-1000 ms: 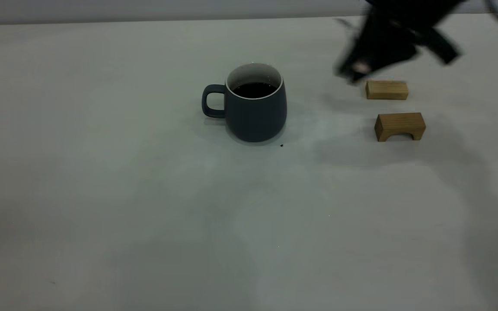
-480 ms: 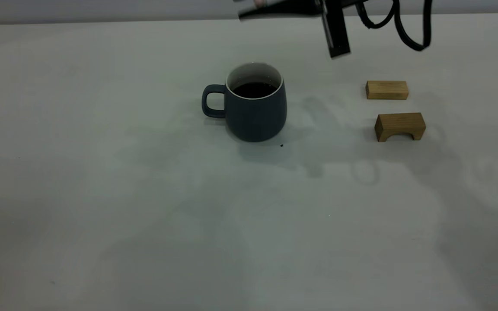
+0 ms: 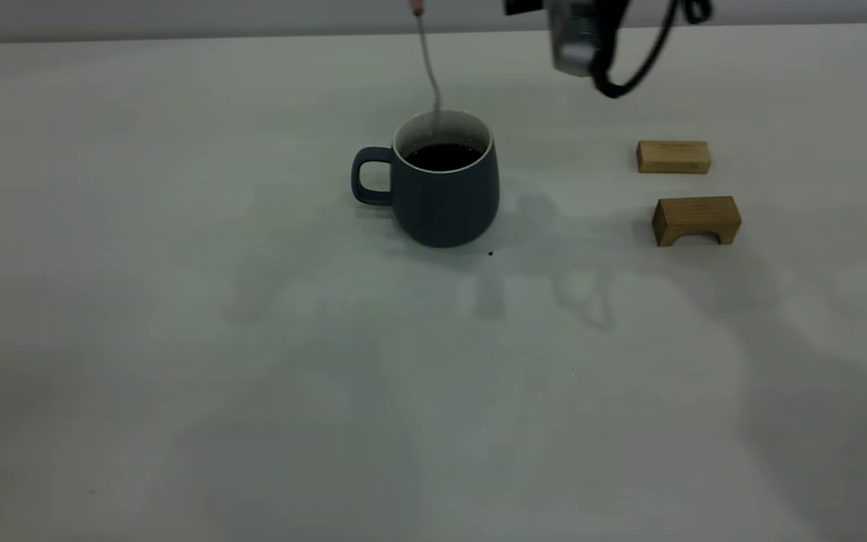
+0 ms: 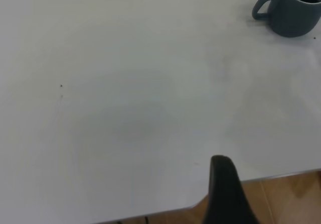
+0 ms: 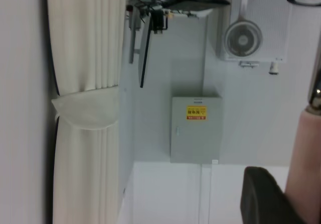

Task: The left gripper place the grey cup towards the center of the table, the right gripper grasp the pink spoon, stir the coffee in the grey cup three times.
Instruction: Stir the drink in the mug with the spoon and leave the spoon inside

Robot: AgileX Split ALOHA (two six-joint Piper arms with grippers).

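Note:
The pink spoon's metal end point(image 3: 436, 125) is hanging over the coffee near the cup's far rim, so my right gripper should move down and lower the spoon into the coffee point(image 3: 444, 157).
The grey cup point(image 3: 445, 192) stands upright near the table's point(image 3: 177, 339) middle, handle to the left, with dark coffee point(image 3: 442, 156) inside. The pink spoon point(image 3: 427, 64) hangs almost upright from the top edge of the exterior view. Its metal end reaches into the cup's mouth by the far rim; I cannot tell whether it touches the coffee. My right gripper point(image 5: 288, 184) is shut on the spoon's pink handle point(image 5: 307, 158); in the exterior view its arm's silver part point(image 3: 575, 38) shows, with black parts and a cable beside it. My left gripper point(image 4: 225, 194) sits far from the cup point(image 4: 293, 8), by the table's edge.
Two tan wooden blocks lie right of the cup: a flat one point(image 3: 673, 156) farther back and an arched one point(image 3: 695, 220) nearer. A tiny black speck point(image 3: 490, 254) lies by the cup's base. The table edge point(image 4: 261, 176) and a brown floor show in the left wrist view.
The right arm swung up from beside the blocks and leftwards. The spoon, level at the top half a second ago, now hangs upright with its end in the cup's mouth. The cup stayed put.

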